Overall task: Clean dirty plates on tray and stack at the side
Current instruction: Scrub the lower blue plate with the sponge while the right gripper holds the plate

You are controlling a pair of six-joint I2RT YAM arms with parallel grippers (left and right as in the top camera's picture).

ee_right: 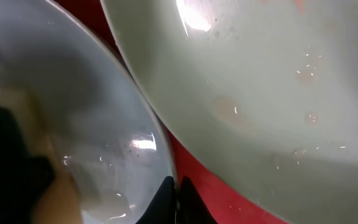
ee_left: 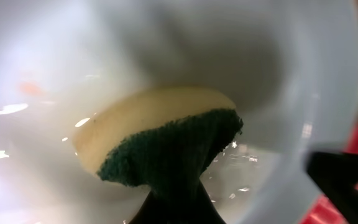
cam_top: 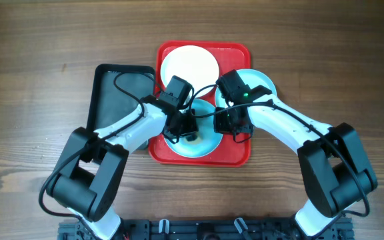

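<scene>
The orange smear (ee_left: 30, 87) is clear of the sponge, so the robot's left gripper needs to sweep back across the smear toward the front plate's edge (cam_top: 170, 145) next to the black tray.
The red tray (cam_top: 237, 51) holds a white plate (cam_top: 189, 67), a pale blue plate (cam_top: 257, 81) at its right, and a second pale blue plate (cam_top: 202, 148) at the front. My left gripper (cam_top: 184, 130) is shut on a yellow and green sponge (ee_left: 160, 134) and presses it onto the front plate (ee_left: 55, 56), which has a faint orange smear. My right gripper (cam_top: 231, 127) is shut on that plate's rim (ee_right: 166, 168), with its jaws (ee_right: 176, 194) pinching the edge. The right plate (ee_right: 260, 93) shows faint smears.
A smaller black tray (cam_top: 115, 93) lies just left of the red tray, under my left arm. Red tray floor (ee_right: 229, 186) shows between the two blue plates. Bare wooden table (cam_top: 32, 100) surrounds both trays.
</scene>
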